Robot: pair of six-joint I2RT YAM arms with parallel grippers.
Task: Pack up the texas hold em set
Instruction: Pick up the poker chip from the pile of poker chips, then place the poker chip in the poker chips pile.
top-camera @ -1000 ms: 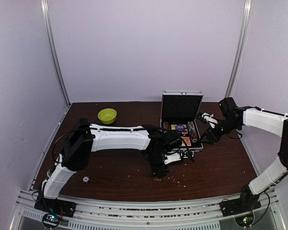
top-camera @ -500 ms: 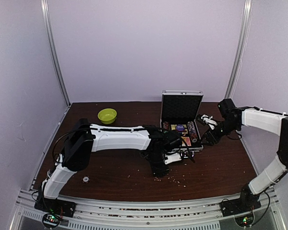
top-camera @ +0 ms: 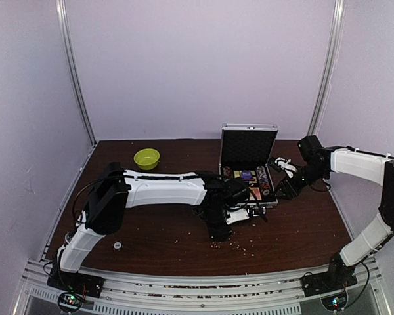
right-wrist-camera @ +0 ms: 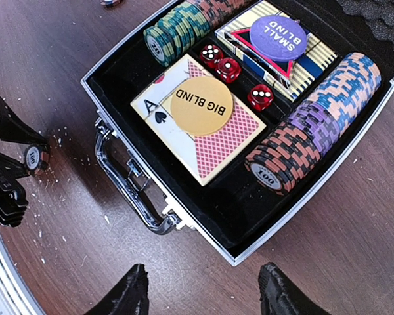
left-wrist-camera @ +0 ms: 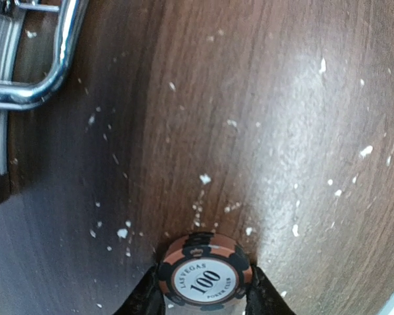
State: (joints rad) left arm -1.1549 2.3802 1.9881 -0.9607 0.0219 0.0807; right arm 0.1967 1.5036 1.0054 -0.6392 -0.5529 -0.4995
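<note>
Next, I release the poker chip [left-wrist-camera: 205, 280] from my left gripper for my right to take, as the matching row [right-wrist-camera: 284, 156] is on my right gripper's side of the case.
The silver case [top-camera: 248, 172] lies open at mid-right of the table, lid upright. In the right wrist view its black tray [right-wrist-camera: 302, 209] holds rows of chips [right-wrist-camera: 315, 125], two card decks, red dice [right-wrist-camera: 228, 67] and the BIG BLIND button [right-wrist-camera: 201, 105] and SMALL BLIND button [right-wrist-camera: 278, 37]. My left gripper [top-camera: 218, 231] reaches down to the table just in front of the case. It is shut on an orange-and-black "100" poker chip [left-wrist-camera: 204, 270], one finger against each side. My right gripper [right-wrist-camera: 203, 292] hangs open over the bare wood by the case's near corner, beside the handle [right-wrist-camera: 128, 190].
A lime-green bowl [top-camera: 146, 158] stands at the back left. A small white round piece [top-camera: 117, 245] lies near the left arm's base. Pale crumbs [top-camera: 240, 246] are scattered on the wood in front of the case. The case handle [left-wrist-camera: 46, 65] shows at the left wrist view's upper left.
The left arm has stayed low over the same spot in front of the case. The right arm has barely shifted.
</note>
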